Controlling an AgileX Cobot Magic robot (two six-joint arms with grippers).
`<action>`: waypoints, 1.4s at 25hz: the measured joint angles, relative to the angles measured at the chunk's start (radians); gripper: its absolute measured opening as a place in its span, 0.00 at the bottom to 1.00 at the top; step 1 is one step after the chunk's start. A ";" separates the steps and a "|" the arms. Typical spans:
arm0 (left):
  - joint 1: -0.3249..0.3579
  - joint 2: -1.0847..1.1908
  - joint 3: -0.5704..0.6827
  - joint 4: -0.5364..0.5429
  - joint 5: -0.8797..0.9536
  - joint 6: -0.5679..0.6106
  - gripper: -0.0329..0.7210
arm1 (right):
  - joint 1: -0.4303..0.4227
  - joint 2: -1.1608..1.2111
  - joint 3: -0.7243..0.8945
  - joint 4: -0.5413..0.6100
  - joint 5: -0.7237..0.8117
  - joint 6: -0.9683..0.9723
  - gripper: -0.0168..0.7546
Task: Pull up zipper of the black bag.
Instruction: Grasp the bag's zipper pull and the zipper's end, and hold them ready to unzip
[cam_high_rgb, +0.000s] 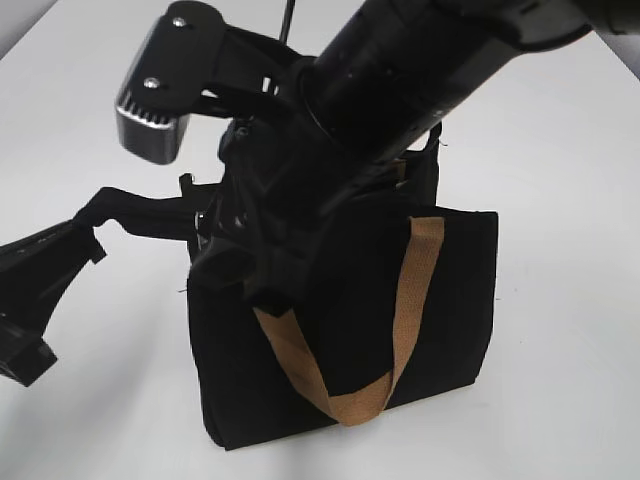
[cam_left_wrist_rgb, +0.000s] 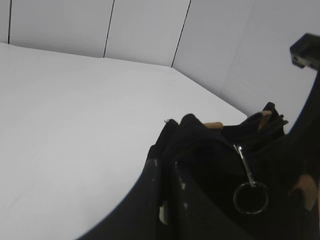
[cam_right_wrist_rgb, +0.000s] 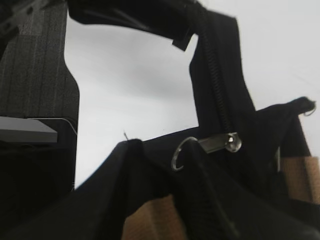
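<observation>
I expect the bag's top to zip closed when I pull the ring (cam_right_wrist_rgb: 177, 154) away from the black fabric tab, because the zipper track (cam_right_wrist_rgb: 215, 82) there is already joined.
The black bag (cam_high_rgb: 440, 300) stands on the white table with a tan handle (cam_high_rgb: 400, 330) hanging down its front. My left gripper (cam_high_rgb: 85, 240) is at the left, shut on a black fabric tab (cam_high_rgb: 130, 205) pulled out from the bag's top end; the left wrist view shows its jaws (cam_left_wrist_rgb: 167, 155) pinched together. The zipper track (cam_right_wrist_rgb: 215, 85) runs up to that tab. The silver pull tab (cam_right_wrist_rgb: 217, 143) and its ring (cam_right_wrist_rgb: 179, 152) hang loose; they also show in the left wrist view (cam_left_wrist_rgb: 250, 197). My right gripper (cam_right_wrist_rgb: 165, 150) is at the bag's top, jaws apart, one fingertip covering part of the ring.
The right arm (cam_high_rgb: 400, 70) slants down from the top right over the bag and hides the middle of its top. The white table (cam_high_rgb: 560, 150) surrounds the bag. White wall panels (cam_left_wrist_rgb: 150, 30) stand behind the table.
</observation>
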 joint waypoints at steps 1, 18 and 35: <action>0.000 -0.012 0.000 0.001 0.000 0.000 0.06 | 0.000 0.000 0.000 -0.009 0.005 0.027 0.40; 0.000 -0.102 -0.081 0.114 0.016 -0.003 0.06 | -0.002 0.011 0.000 -0.036 -0.049 0.182 0.35; 0.000 -0.102 -0.088 0.152 0.022 -0.006 0.06 | -0.002 0.029 0.000 -0.042 -0.111 0.324 0.31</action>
